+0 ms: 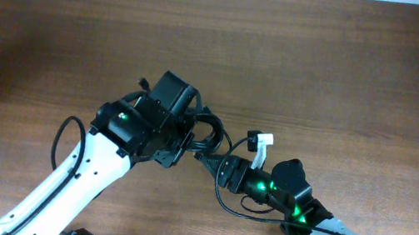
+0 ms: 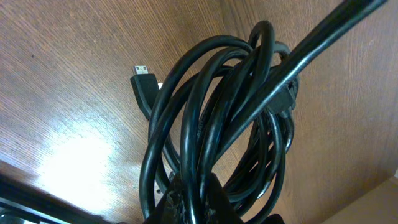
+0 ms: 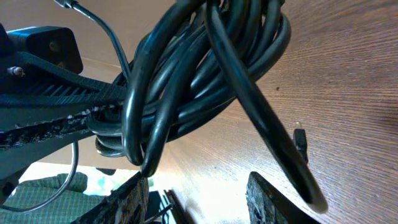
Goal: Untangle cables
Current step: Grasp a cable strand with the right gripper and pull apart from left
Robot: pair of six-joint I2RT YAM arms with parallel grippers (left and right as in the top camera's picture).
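Note:
My left gripper is holding several pieces of the bunched coil [image 2: 200,144], so it needs to pull the coil [image 1: 208,134] apart against my right gripper, then open and grab just one piece of the coil.
The cables [image 1: 209,133] are a bunched black coil held up above the wood table between my two grippers. In the left wrist view the coil [image 2: 230,112] fills the frame, and my left gripper [image 2: 199,202] is shut on a few of its strands at the coil's near edge. A small plug end [image 2: 143,81] hangs above the table to the left. In the overhead view my left gripper [image 1: 185,141] sits at the coil's left side. My right gripper [image 3: 199,199] is open just below the coil [image 3: 205,74]. One strand rests by its left finger and another crosses over the right finger. In the overhead view it [image 1: 204,159] is at the coil's lower right.
My right gripper's own camera, with a white tip [image 1: 261,140], sticks up to the right of the coil. A thin black wire [image 1: 231,204], the right arm's own, loops beside the arm. Another small plug [image 3: 301,144] hangs above the table. The wood table [image 1: 350,81] extends around.

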